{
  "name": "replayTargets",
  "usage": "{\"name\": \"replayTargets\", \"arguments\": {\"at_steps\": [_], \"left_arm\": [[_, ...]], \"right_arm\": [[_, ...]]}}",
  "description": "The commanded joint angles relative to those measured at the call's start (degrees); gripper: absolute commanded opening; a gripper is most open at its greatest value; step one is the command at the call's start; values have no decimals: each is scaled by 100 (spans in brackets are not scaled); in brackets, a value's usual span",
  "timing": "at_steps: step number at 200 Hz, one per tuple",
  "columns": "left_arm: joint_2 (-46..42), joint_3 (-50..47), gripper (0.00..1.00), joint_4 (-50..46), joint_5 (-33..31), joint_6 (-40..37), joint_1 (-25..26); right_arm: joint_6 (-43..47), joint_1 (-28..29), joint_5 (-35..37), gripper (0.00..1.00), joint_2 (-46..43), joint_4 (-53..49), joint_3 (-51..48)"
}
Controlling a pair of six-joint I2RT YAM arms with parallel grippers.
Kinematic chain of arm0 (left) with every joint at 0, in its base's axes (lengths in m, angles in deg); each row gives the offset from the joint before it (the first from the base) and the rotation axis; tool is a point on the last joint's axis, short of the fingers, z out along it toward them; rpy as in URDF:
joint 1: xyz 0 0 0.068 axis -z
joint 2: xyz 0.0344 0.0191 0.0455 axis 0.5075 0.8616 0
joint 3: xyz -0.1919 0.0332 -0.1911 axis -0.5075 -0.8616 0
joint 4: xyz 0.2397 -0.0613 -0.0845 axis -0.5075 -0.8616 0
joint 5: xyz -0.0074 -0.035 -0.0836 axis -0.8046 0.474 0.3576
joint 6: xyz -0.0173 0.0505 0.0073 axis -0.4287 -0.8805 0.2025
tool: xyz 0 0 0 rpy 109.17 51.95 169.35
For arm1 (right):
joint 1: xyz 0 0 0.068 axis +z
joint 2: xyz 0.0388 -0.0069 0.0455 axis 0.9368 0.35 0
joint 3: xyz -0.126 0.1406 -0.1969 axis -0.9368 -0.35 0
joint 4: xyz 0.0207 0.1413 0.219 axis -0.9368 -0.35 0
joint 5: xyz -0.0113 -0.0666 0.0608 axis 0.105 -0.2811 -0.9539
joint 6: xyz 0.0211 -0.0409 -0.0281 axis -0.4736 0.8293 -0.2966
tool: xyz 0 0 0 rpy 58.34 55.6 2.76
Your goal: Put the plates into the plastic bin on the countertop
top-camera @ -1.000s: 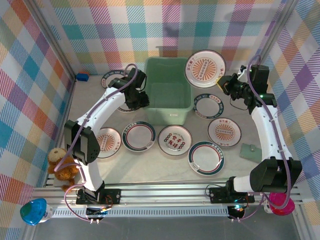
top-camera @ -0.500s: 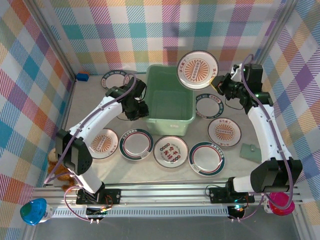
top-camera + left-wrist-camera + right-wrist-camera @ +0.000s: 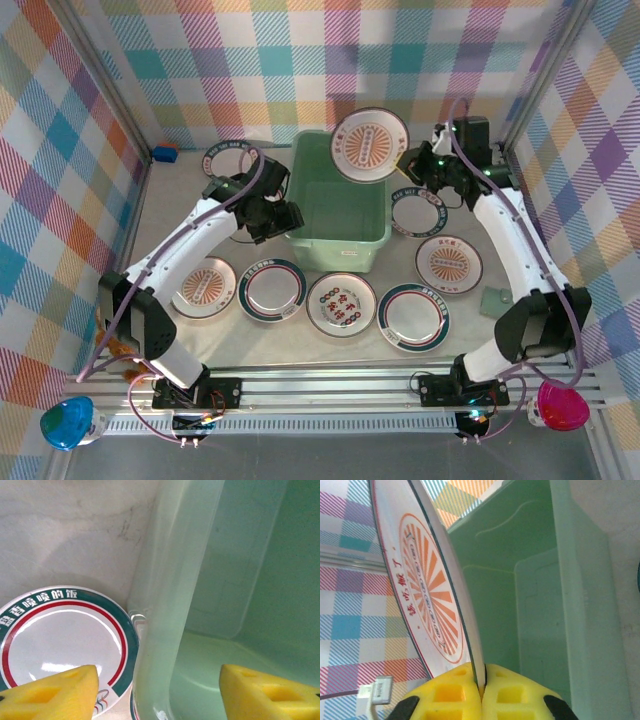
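Observation:
My right gripper is holding the sunburst plate (image 3: 395, 167) by its rim and the bin's bottom (image 3: 338, 208) is clear, so I should keep lowering the plate until it rests there.
The mint-green plastic bin (image 3: 340, 215) stands mid-countertop (image 3: 300, 345). My right gripper (image 3: 412, 160) is shut on the rim of a white plate with an orange sunburst (image 3: 370, 145), held tilted over the bin's far right part. In the right wrist view that plate (image 3: 427, 590) stands on edge in the gripper (image 3: 481, 687), with the bin (image 3: 540, 580) behind. My left gripper (image 3: 283, 215) is open astride the bin's left wall (image 3: 170, 630), with one yellow finger (image 3: 50, 695) outside and the other inside. Several plates lie round the bin, one green-and-red-rimmed (image 3: 60, 635).
A plate (image 3: 232, 158) lies at the back left, and others (image 3: 273, 291) (image 3: 342, 303) (image 3: 412, 316) sit in front of the bin. Two more (image 3: 448, 263) (image 3: 418, 212) are at the right. A flat green lid piece (image 3: 500, 300), a small blue object (image 3: 163, 153) and a teddy bear (image 3: 120, 335) sit near the walls.
My right arm has carried the sunburst plate leftward, from beside the bin to over it. The bin has slid a little nearer. My left gripper's jaws have opened off the bin's left wall.

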Motion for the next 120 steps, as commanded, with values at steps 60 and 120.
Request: {"name": "replayTargets", "arguments": {"at_steps": [60,120], "left_arm": [[546,941,69,128,583,-1458,-334],[425,268,66,626,1590,-1130,-225]], "right_arm": [[-291,970,1343,0,1423,-1088,1697],[-574,1114,1768,0,1842,-1432,2113]]}}
